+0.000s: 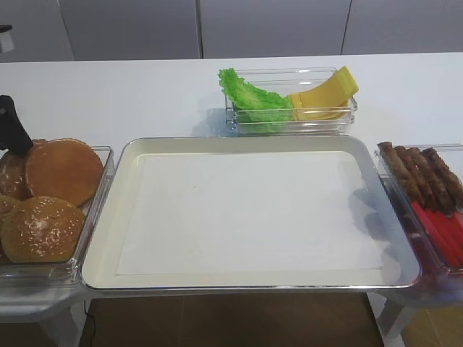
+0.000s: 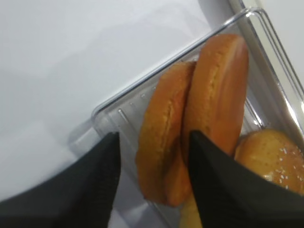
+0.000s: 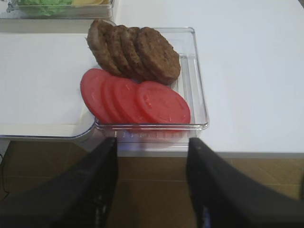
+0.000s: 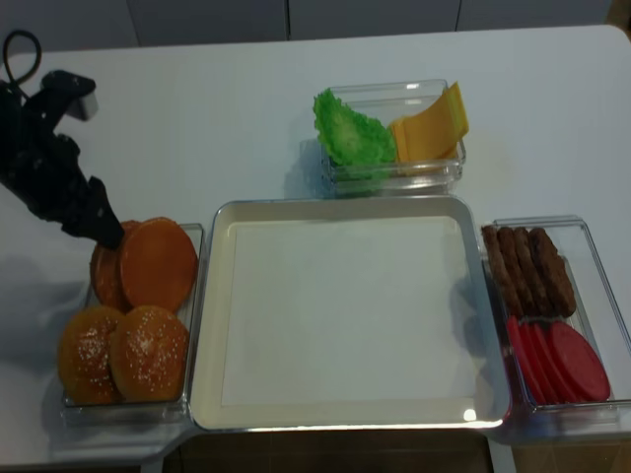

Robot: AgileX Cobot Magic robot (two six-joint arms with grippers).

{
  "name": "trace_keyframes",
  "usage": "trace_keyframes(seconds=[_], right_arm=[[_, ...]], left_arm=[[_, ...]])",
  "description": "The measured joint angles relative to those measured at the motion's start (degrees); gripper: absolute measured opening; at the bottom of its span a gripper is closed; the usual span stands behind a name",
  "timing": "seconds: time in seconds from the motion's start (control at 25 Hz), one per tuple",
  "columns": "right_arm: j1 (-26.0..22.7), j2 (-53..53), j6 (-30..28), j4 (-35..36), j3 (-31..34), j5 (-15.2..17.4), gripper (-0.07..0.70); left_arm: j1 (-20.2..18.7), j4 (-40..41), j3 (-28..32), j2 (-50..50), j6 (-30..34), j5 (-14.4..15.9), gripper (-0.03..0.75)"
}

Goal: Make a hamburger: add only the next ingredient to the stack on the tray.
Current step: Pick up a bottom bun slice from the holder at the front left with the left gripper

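Note:
My gripper will lift the rear bun half, and the front bun half (image 4: 159, 263) should then stay behind and settle lower in the bin, because the two lean together (image 4: 122, 260).
Two smooth golden-brown bun halves stand on edge, leaning together, in a clear bin (image 1: 101, 188) left of the tray (image 1: 246, 142). My left gripper (image 2: 154, 137) is open and reaches down into that bin. Its fingers straddle the rear bun half (image 2: 161, 133), with a gap showing at the left finger. The right finger (image 2: 213, 171) lies against the front bun half (image 2: 221, 90). From above, the gripper (image 4: 99, 225) sits over the rear bun half (image 4: 104, 274). The tray (image 4: 335, 204) holds only white paper, and no stack shows on it. My right gripper (image 3: 152, 142) is open and empty below the table's front edge.
Two sesame-seeded buns (image 4: 118, 353) fill the front of the bun bin. A bin behind the tray holds lettuce (image 1: 249, 97) and cheese (image 1: 325, 94). The bin to the right of the tray holds patties (image 3: 137, 50) and tomato slices (image 3: 135, 97).

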Motion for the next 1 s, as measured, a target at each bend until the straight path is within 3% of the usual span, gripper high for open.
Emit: trace_keyframes(seconds=[0.8,1.0], right_arm=[[0.0,0.0,0.0,0.0,0.0,0.0,0.372],[0.0,0.0,0.0,0.0,0.0,0.0,0.372]], left_arm=[[0.0,-2.2,0.0,1.6,1.8,-0.2,0.265],[0.0,-2.3,0.0,1.6,1.9,-0.2,0.172]])
